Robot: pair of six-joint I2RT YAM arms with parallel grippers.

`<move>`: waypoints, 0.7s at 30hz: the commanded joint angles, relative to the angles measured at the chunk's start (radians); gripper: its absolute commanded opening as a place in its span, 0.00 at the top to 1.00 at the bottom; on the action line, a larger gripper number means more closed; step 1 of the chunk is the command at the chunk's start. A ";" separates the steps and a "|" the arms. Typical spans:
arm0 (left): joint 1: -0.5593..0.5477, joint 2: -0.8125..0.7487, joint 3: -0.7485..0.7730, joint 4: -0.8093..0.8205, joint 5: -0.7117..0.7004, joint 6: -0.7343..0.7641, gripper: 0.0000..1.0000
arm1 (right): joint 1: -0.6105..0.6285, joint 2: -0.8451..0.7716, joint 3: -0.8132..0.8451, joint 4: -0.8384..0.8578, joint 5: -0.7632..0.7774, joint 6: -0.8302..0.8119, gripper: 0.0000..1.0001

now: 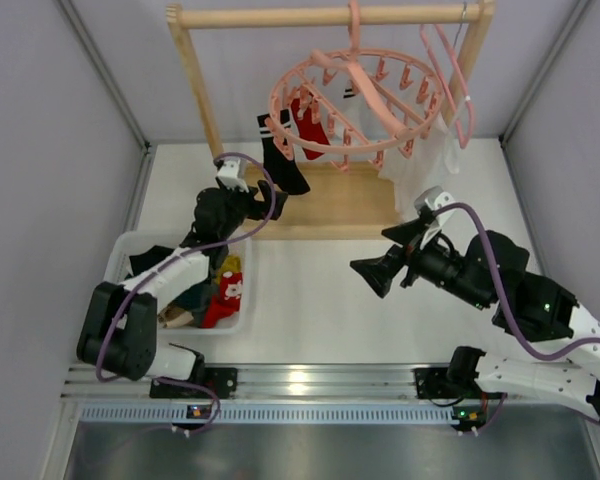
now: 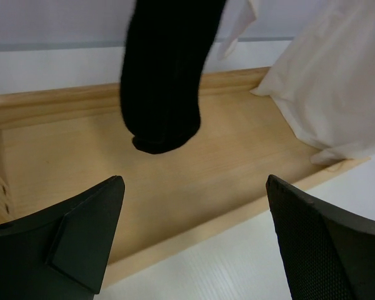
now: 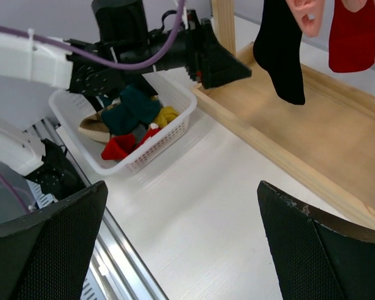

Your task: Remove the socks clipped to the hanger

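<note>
The round hanger [image 1: 370, 90] will turn and come along when the robot pulls the black sock, because it hangs by its hook [image 1: 354, 20] from the wooden rail.
The salmon-pink round hanger [image 1: 360, 105] hangs from the wooden rail with many clips. A black sock with white cuff stripes [image 1: 283, 155] and a red sock [image 1: 309, 128] are clipped to its left side. The black sock also shows in the left wrist view [image 2: 165, 75] and in the right wrist view [image 3: 281, 53], where the red sock [image 3: 353, 34] hangs beside it. My left gripper [image 1: 273, 204] is open and empty, just below and in front of the black sock's toe. My right gripper [image 1: 372, 272] is open and empty over the white table, apart from the hanger.
A white basket [image 1: 130, 250] at the left holds several socks, and shows in the right wrist view [image 3: 169, 134]. A wooden rack base [image 1: 330, 200] lies under the hanger. A white cloth bag [image 1: 425, 160] and a plain pink triangular hanger [image 1: 458, 85] hang at the right.
</note>
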 commanded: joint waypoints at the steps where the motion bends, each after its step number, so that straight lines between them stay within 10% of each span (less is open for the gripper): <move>1: 0.068 0.110 0.087 0.280 0.118 0.008 0.02 | -0.008 -0.013 -0.037 0.059 -0.044 -0.040 0.00; 12: 0.125 0.441 0.397 0.314 0.341 0.056 0.02 | -0.008 -0.054 -0.097 0.065 -0.073 -0.084 0.01; 17: 0.125 0.457 0.455 0.314 0.257 0.038 0.74 | -0.008 -0.125 -0.119 0.051 -0.020 -0.089 0.01; 21: 0.125 0.406 0.417 0.312 0.062 0.019 1.00 | -0.008 -0.206 -0.137 0.036 0.023 -0.081 0.01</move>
